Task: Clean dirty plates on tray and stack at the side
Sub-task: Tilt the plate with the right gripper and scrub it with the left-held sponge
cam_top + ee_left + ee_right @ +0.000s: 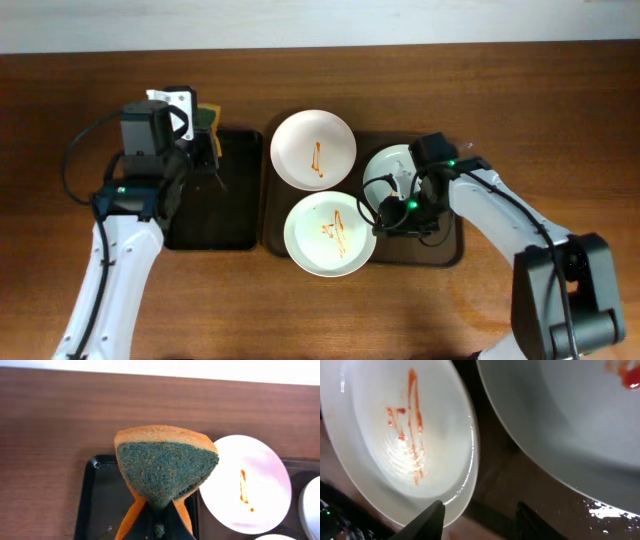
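Note:
My right gripper needs to hold the front plate's rim (460,512) before my left gripper wipes the streaks with the sponge, because the front plate (328,234) is lying loose beside my open right gripper.
Three white plates with red sauce streaks lie on the brown tray (450,255): one at the top left (313,150), one at the front (330,235), and one at the right (392,165), partly under my right arm. My left gripper (159,522) is shut on a green and orange sponge (165,467), which it holds above the far end of the black tray (215,200). My right gripper (482,515) is open and low over the brown tray. Its left finger is at the rim of a streaked plate (405,435). A second plate (570,420) lies beside it.
The black tray (97,500) lies left of the brown tray, with wet spots on it. The top left plate (245,485) lies near the left edge of the brown tray. Bare wooden table surrounds both trays.

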Controlling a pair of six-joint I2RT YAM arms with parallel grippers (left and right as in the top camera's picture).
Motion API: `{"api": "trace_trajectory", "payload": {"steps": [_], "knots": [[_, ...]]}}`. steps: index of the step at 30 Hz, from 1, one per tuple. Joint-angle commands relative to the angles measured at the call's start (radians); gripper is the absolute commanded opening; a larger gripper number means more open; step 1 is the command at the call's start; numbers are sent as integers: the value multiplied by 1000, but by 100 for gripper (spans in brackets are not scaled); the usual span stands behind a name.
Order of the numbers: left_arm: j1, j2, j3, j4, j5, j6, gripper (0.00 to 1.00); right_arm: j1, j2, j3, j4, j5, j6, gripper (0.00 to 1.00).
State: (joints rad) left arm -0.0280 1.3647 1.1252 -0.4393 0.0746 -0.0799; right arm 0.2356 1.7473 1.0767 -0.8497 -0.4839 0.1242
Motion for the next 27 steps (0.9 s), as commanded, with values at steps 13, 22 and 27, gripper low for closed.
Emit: {"api": "trace_trajectory", "payload": {"steps": [13,22,27], "knots": [[-2,-32,16,-14,8,-3,0,66,85,17,84,100,185,16],[-2,-32,16,-14,7,-3,0,66,85,17,84,100,185,4],[-2,-32,16,-14,7,-3,0,66,85,17,84,100,185,4]]}}
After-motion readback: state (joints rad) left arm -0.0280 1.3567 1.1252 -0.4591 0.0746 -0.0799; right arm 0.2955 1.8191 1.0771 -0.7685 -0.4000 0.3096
